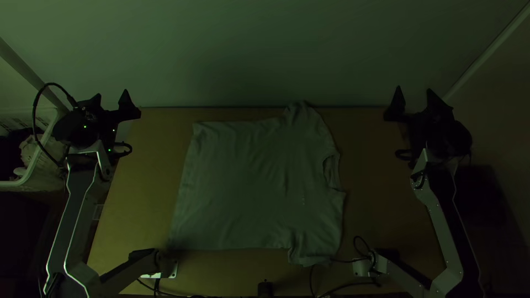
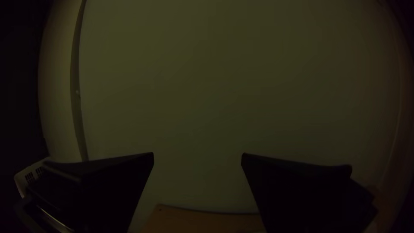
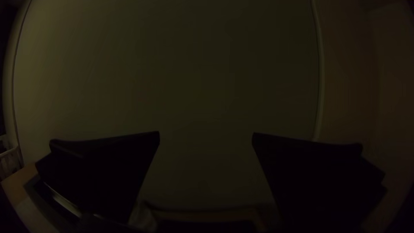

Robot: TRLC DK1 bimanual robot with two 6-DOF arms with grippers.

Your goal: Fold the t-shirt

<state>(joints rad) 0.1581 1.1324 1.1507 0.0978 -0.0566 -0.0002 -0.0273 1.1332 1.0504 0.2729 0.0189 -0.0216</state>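
Soft creases lead into the far sleeve (image 1: 301, 114), so the t-shirt's far edge (image 1: 238, 123) will fold over and take that sleeve with it when I move it inward.
The t-shirt (image 1: 254, 185) lies spread on the table, unfolded, its neck opening toward the right and its hem toward the left. One sleeve reaches the table's far edge, the other points at the near edge. My left gripper (image 1: 112, 96) stands open over the table's far left corner, apart from the cloth; the left wrist view has this gripper (image 2: 197, 157) with a wide gap between its fingers. At the far right corner my right gripper (image 1: 414, 92) is open too, away from the shirt. In the right wrist view, nothing is between the fingers of this gripper (image 3: 206, 136).
A pale wall (image 1: 248, 55) rises behind the table (image 1: 375, 143). Beyond the left side stands a white basket (image 1: 41, 160) with cloth in it. Cables and black mounts lie along the near edge, close to the lower sleeve.
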